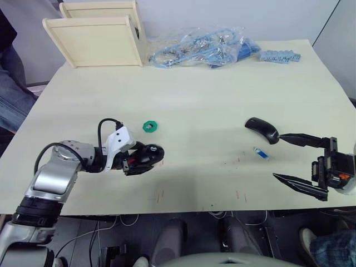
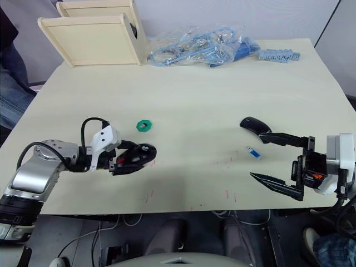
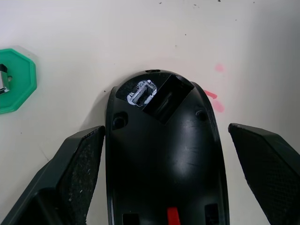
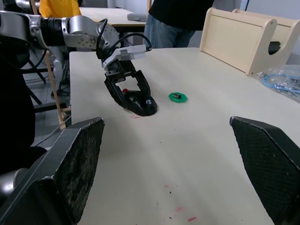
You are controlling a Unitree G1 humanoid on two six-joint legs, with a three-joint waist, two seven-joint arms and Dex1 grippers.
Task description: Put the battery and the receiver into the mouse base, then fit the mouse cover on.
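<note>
The dark empty slot point(image 3: 168, 98) runs at a slant. I therefore expect the mouse base point(image 1: 148, 154) to hold the battery slantwise when I push the battery in.
The black mouse base point(image 1: 150, 153) lies on the table at front left, its hollow side up with a red part showing point(image 3: 173, 216). My left gripper point(image 1: 146, 160) is open, one finger point(image 3: 77, 171) on each side of the base. A silver-rimmed slot point(image 3: 139, 92) shows at the base's far end. Just beyond sits a green octagonal holder point(image 1: 151, 127) carrying a small silver and black piece, apparently the receiver point(image 3: 3, 84). At the right, the glossy mouse cover point(image 1: 262, 129) and the blue battery point(image 1: 260, 153) lie on the table. My right gripper point(image 1: 276, 156) stands open close beside the battery, empty.
One pale wooden rack with two side panels stands at the back left. A clear bag of blue parts point(image 1: 200, 47) and a blue strip point(image 1: 279, 56) lie at the back. A person point(image 1: 8, 83) is at the table's left edge. Small red marks dot the tabletop.
</note>
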